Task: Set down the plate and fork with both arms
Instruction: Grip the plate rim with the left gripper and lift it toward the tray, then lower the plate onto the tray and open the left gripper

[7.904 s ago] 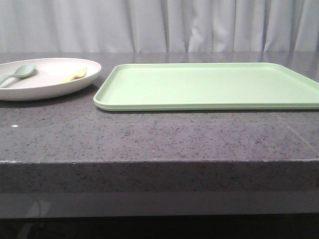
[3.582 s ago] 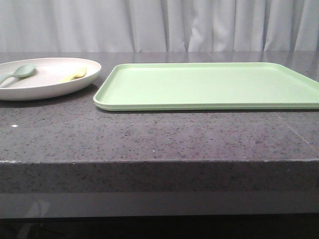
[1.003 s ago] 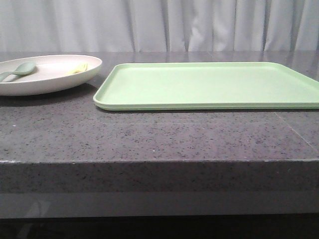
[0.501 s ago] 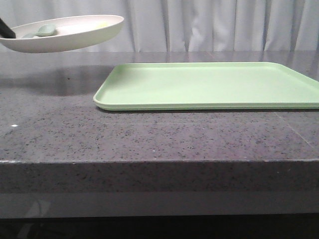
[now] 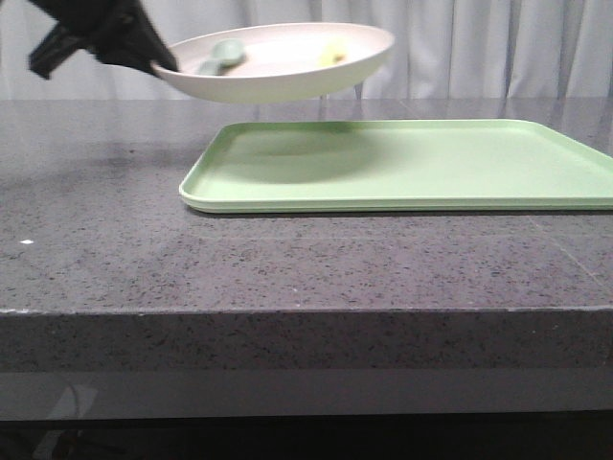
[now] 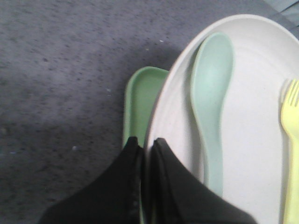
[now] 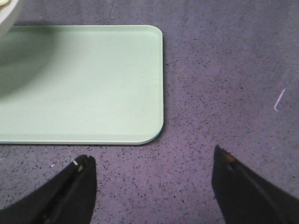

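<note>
I see the fork lying inside the plate, and the green tray's middle is open. My left gripper should continue to lower the plate there and let go once the plate rests.
My left gripper is shut on the near-left rim of the pale pinkish-white plate and holds it in the air above the left part of the green tray. In the left wrist view my left gripper pinches the plate's rim. The pale-yellow fork lies in the plate; it also shows in the front view. My right gripper is open and empty, above the bare counter beside the tray's corner. It does not show in the front view.
A grey-green spoon lies in the plate beside the fork, also seen in the front view. The speckled grey counter ends in a front edge. White curtains hang behind.
The plate sat on the counter left of the tray. My left gripper has lifted it and carried it right, over the tray's left part, with fork and spoon still in it.
</note>
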